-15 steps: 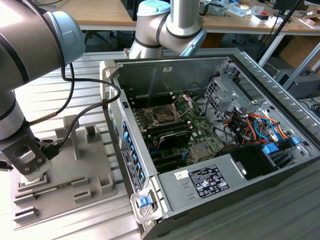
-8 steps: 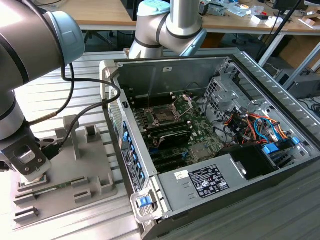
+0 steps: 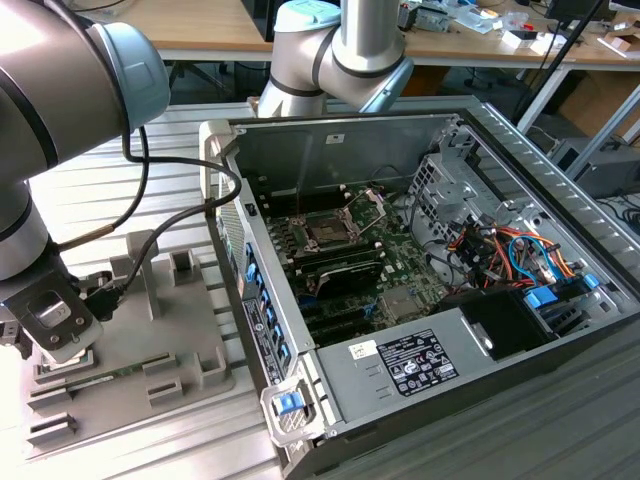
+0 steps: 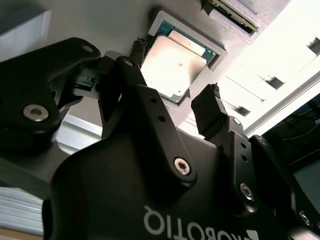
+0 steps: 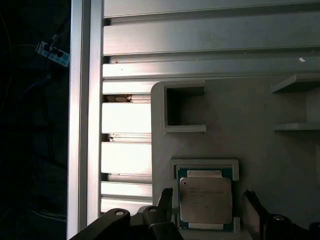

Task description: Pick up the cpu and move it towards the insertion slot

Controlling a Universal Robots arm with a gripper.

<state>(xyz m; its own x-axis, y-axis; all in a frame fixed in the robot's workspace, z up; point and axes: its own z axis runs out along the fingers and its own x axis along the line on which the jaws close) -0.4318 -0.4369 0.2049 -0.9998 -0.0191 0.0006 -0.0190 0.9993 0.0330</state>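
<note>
The raised frame point(image 5: 205, 163) only borders the edges of the cpu point(image 5: 205, 200), so when I lift, the cpu will come free at once and level, leaving the tray behind.
The cpu point(image 5: 205, 200) is a small square chip with a pale metal top, lying flat in a framed recess of the grey plastic tray point(image 5: 250, 130). My gripper point(image 5: 207, 205) hangs just above it, open, with one dark finger point(image 5: 166, 199) on each side of the chip and a small gap on both sides. The second wrist view shows the same: the cpu point(image 4: 172, 62) lies between the fingertips point(image 4: 209, 106) of the gripper point(image 4: 175, 75). The insertion slot point(image 3: 328, 230), with a silver frame and a dark centre, sits on the green board inside the open computer case, near the exterior view's middle.
The tray point(image 3: 170, 340) rests on a ribbed aluminium table point(image 3: 150, 440) beside the open case wall point(image 3: 235, 250). A thin green memory stick point(image 4: 230, 12) lies in a tray groove near the cpu. Raised tray blocks point(image 5: 182, 107) stand close by. Cables and drive bays point(image 3: 500, 250) fill the case's far side.
</note>
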